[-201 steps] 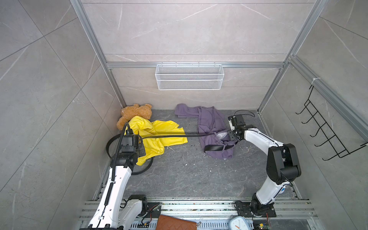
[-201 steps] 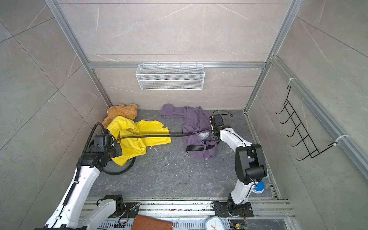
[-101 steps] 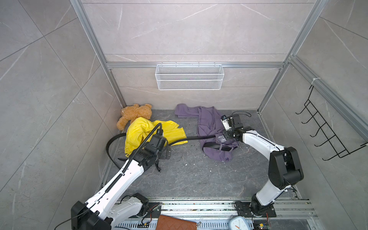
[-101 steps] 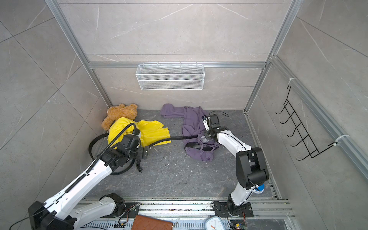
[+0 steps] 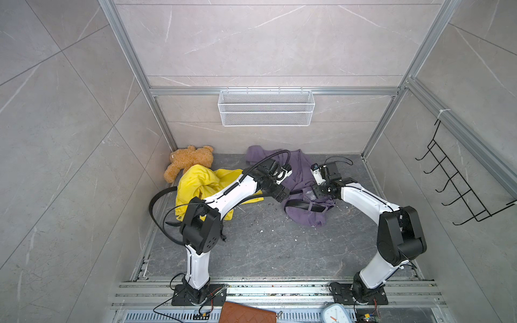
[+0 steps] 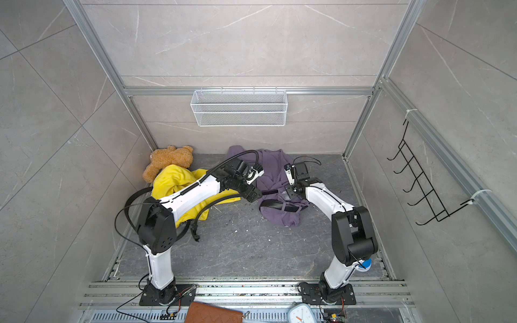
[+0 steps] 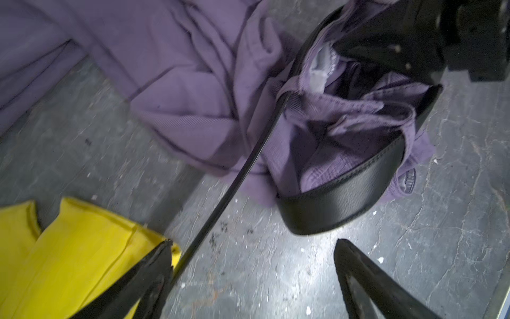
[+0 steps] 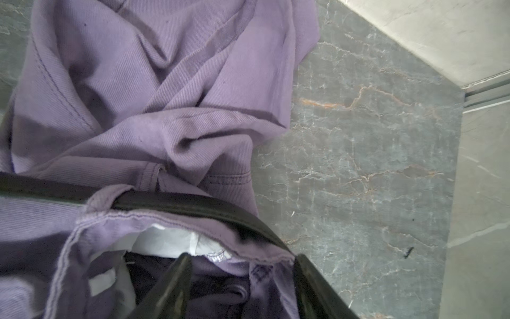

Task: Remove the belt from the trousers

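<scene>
The black belt (image 7: 241, 173) runs smooth and loose through the waistband loop (image 7: 288, 92), so it will slip free of the purple trousers when I pull.
The purple trousers (image 5: 300, 174) lie crumpled at the back of the floor. The black belt (image 5: 303, 205) loops through their waistband, runs left under my left arm and curls by the left wall. My left gripper (image 5: 280, 195) hangs open just left of the waistband. In the left wrist view the belt's thin edge (image 7: 248, 165) passes beside one finger (image 7: 160, 262) of that gripper (image 7: 254, 245), ungripped. My right gripper (image 8: 242, 265) is open at the bunched waistband of the trousers (image 8: 165, 82), with the belt (image 8: 193, 204) just beyond its fingertips.
A yellow garment (image 5: 201, 181) and a brown teddy bear (image 5: 187, 162) lie at the back left. A white wire basket (image 5: 265, 112) hangs on the back wall and a black hook rack (image 5: 461, 190) on the right wall. A brown purse (image 5: 246, 314) and a clock (image 5: 335, 314) sit at the front rail.
My left gripper let go of the belt near the left wall, opened, and swung right to the trousers. The once taut belt now lies slack. My right gripper stayed on the waistband.
</scene>
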Motion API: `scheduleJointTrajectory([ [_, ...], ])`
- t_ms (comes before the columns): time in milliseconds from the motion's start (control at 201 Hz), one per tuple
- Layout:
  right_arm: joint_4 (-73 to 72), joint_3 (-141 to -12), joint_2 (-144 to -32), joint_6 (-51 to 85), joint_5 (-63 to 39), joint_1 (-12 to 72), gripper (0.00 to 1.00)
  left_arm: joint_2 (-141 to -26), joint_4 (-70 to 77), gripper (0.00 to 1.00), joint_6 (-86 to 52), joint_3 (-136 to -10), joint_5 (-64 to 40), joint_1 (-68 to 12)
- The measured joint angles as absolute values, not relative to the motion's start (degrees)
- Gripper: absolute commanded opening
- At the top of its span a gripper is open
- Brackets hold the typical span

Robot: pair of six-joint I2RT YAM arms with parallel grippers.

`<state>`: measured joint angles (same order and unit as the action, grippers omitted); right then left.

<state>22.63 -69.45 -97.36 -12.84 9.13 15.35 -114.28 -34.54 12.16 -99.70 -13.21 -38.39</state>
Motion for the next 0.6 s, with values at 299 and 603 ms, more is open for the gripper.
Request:
scheduleJointTrajectory([
  [299,23.40,-69.49,-97.38,-12.40,8.23,14.48,0.62,-125.73,-35.03,0.74,17.93,-110.72,-14.39,-41.17],
  [603,23.77,-69.47,-97.38,-11.75,7.62,14.37,0.63,-130.28,-34.35,0.59,19.40,-113.43,-13.50,-42.13],
])
